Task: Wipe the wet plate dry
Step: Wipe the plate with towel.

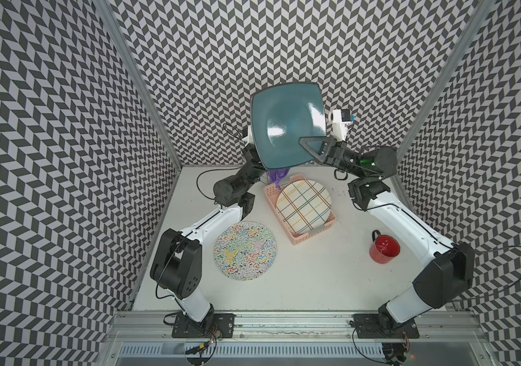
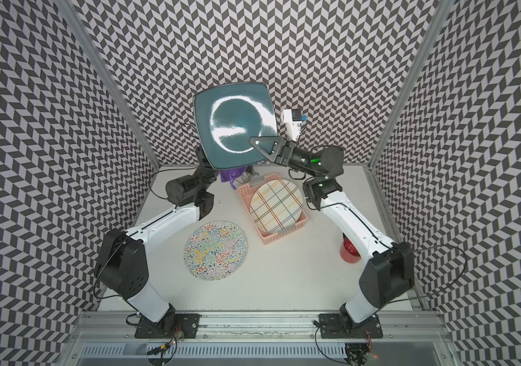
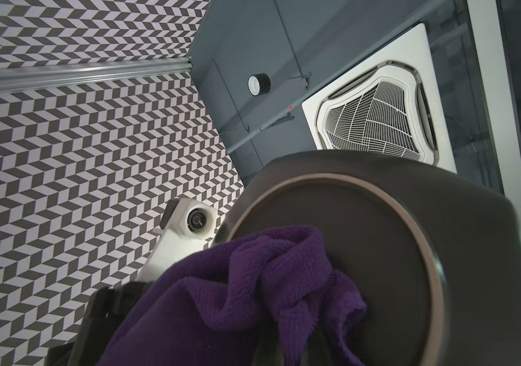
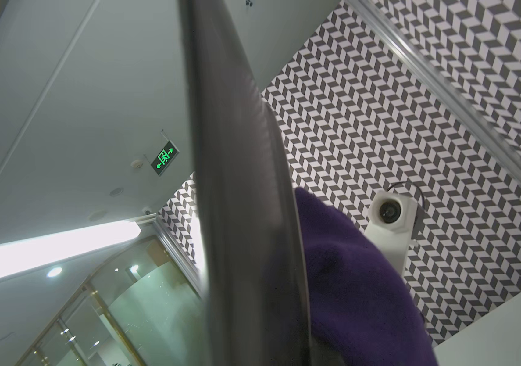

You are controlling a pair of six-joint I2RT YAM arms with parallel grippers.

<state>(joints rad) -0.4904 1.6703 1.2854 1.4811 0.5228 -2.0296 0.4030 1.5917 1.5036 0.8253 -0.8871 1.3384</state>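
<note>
The purple cloth only gets to the plate's bottom side. My right gripper should put the plate lower, and my left gripper should bring the cloth around to the plate's glossy side.
A square teal plate is held tilted in the air near the back wall, glossy face toward the top cameras. My right gripper is shut on its lower right rim; in the right wrist view the plate's edge runs up through the picture. A purple cloth lies bunched against the plate's dark underside. It covers my left gripper, which is shut on it. In both top views the plate hides that gripper and only a scrap of cloth shows below it.
A pink basket in mid-table holds a plaid round plate. A squiggle-patterned round plate lies flat by the left arm. A red mug stands near the right arm. Patterned walls close in on three sides.
</note>
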